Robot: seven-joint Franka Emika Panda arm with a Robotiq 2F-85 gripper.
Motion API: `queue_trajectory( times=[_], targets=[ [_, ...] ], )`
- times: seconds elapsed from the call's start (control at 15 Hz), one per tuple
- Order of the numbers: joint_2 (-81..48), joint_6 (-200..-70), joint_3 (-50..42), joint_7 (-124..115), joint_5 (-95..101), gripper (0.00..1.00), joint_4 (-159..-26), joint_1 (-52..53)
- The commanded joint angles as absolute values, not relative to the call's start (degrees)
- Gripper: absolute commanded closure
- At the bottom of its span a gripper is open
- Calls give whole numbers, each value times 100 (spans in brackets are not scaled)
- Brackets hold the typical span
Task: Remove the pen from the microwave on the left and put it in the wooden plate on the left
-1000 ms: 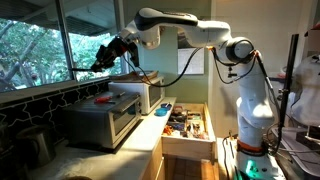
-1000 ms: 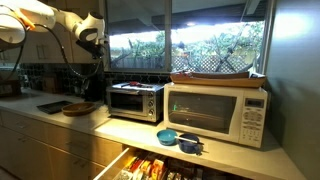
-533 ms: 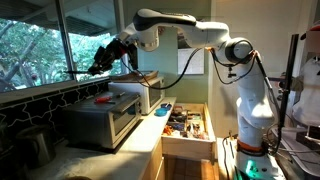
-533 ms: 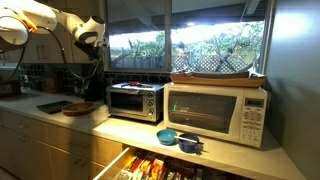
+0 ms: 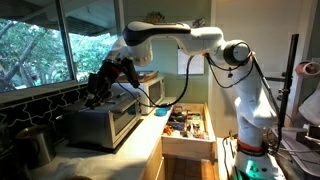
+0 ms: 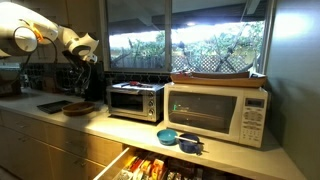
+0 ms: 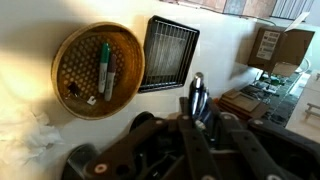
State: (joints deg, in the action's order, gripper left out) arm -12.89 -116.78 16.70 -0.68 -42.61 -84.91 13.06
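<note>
The pen's tip (image 7: 198,82) is clear beyond my fingers and the way to the wooden plate (image 7: 98,70) is open, so my gripper should keep going there and let go inside the plate's rim.
My gripper (image 7: 200,118) is shut on the pen (image 7: 197,93), a short dark stick whose tip pokes out between the fingers. The round wooden plate (image 7: 75,45) lies below and to the side in the wrist view; a green marker (image 7: 104,68) lies in it. In both exterior views the gripper (image 5: 97,88) (image 6: 84,56) hangs off the side of the silver toaster oven (image 5: 108,122) (image 6: 135,100), above the wooden plate (image 6: 80,107). The pen is too small to make out in the exterior views.
A black wire rack (image 7: 170,55) lies beside the plate, crumpled white paper (image 7: 25,140) near it. The cream-white microwave (image 6: 215,112) stands past the silver toaster oven, blue bowls (image 6: 172,137) in front of it. A drawer (image 5: 186,125) stands open below the counter.
The arm has swung away from above the silver toaster oven, down and sideways, and the gripper now hangs over the wooden plate.
</note>
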Motion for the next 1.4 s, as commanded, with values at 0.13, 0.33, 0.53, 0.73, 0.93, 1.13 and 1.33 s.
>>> queue_trajectory(
  times=[0.13, 0.33, 0.53, 0.73, 0.93, 1.13, 1.33],
  targets=[
    [-1309, -11664, 1590, -62, -4259, 96, -8426, 1346],
    [-1803, -11384, 1579, -569, -3844, 96, -8439, 1510],
    [-2360, -11146, 1589, -636, -3406, 96, -8317, 1700],
    [-3028, -11180, 1622, -55, -2751, 96, -7928, 1871],
    [-3623, -11222, 1631, 477, -2032, 96, -7332, 2035],
    [-4108, -11310, 1690, 1066, -1551, 96, -6698, 2150],
    [-4535, -11423, 1786, 1724, -1241, 96, -6072, 2234]
  ],
)
